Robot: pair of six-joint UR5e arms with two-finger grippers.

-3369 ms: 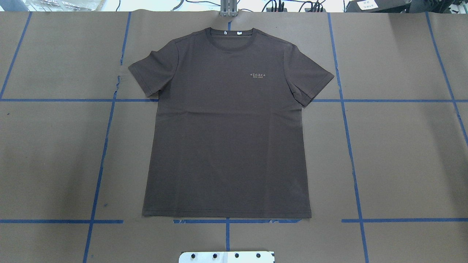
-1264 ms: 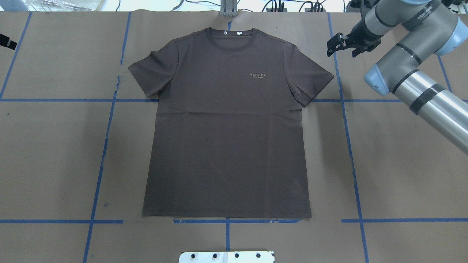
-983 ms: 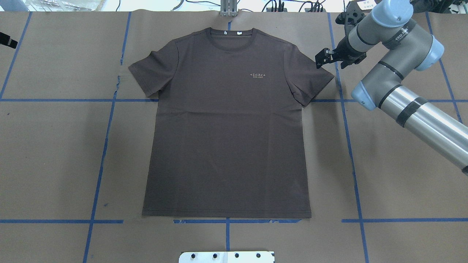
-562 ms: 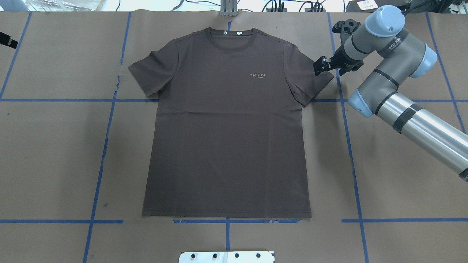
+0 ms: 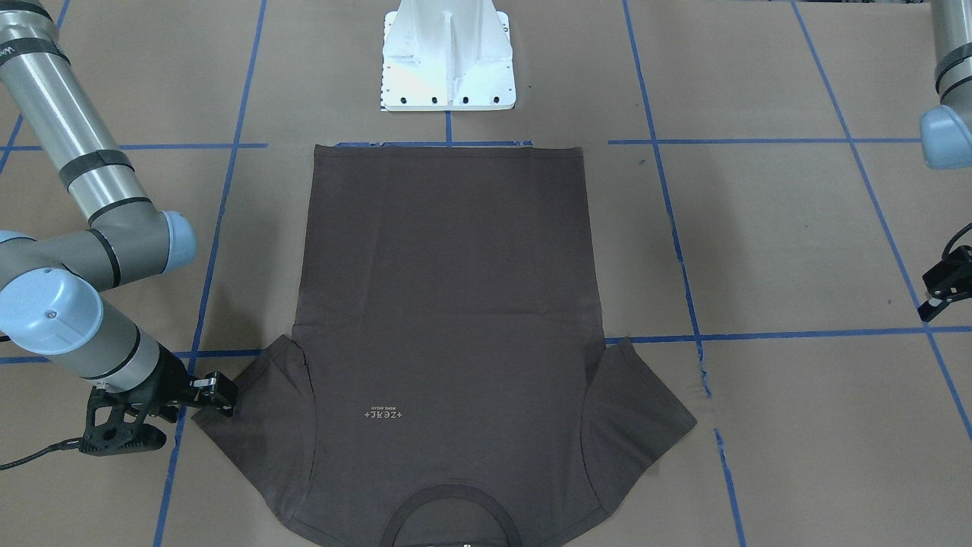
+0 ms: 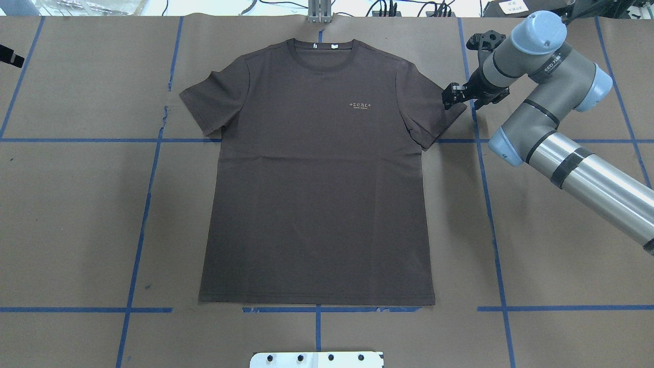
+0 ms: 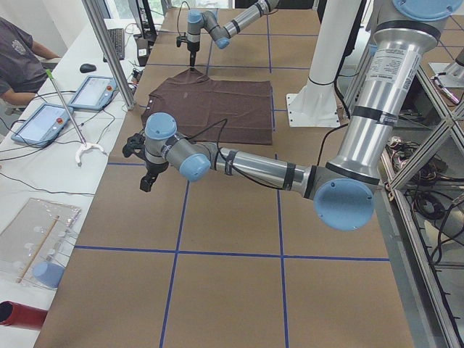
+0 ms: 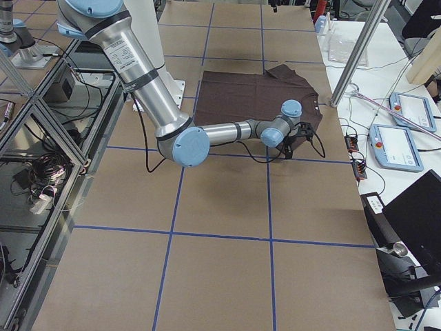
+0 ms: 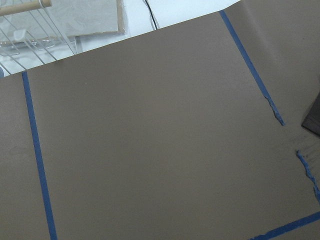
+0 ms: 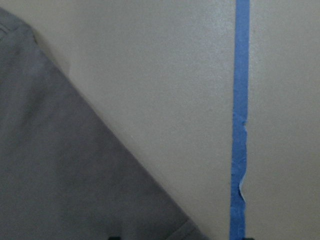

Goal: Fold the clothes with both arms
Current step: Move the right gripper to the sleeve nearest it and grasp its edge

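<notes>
The sleeve [image 5: 262, 439] lies spread out flat beyond the armhole seam [image 5: 314, 415], so it will fold at that seam while the garment's body stays in place when the robot brings the sleeve's end inward.
The dark brown-grey T-shirt [image 6: 317, 194] lies flat, face up, collar at the far edge; it also shows in the front view [image 5: 448, 289]. My right gripper [image 6: 452, 97] is low at the outer tip of the shirt's right-hand sleeve, and appears in the front view [image 5: 219, 393]. It is open: in the right wrist view the sleeve corner [image 10: 65, 165] lies between fingertips set wide apart at the bottom edge. My left gripper [image 5: 935, 295] is off the shirt at the table's left side [image 6: 10, 55], open and empty. The left wrist view catches only a sleeve corner [image 9: 313, 120].
Brown paper with a blue tape grid [image 6: 148, 168] covers the table. The white pedestal base [image 5: 448, 53] stands at the shirt's hem side. Tablets [image 7: 43, 119] and a metal post [image 7: 109, 51] are on the operators' side, beyond the collar.
My right arm came in from the right and brought its open gripper down to the right sleeve tip. The shirt has not moved. The left gripper came into view at the left edge.
</notes>
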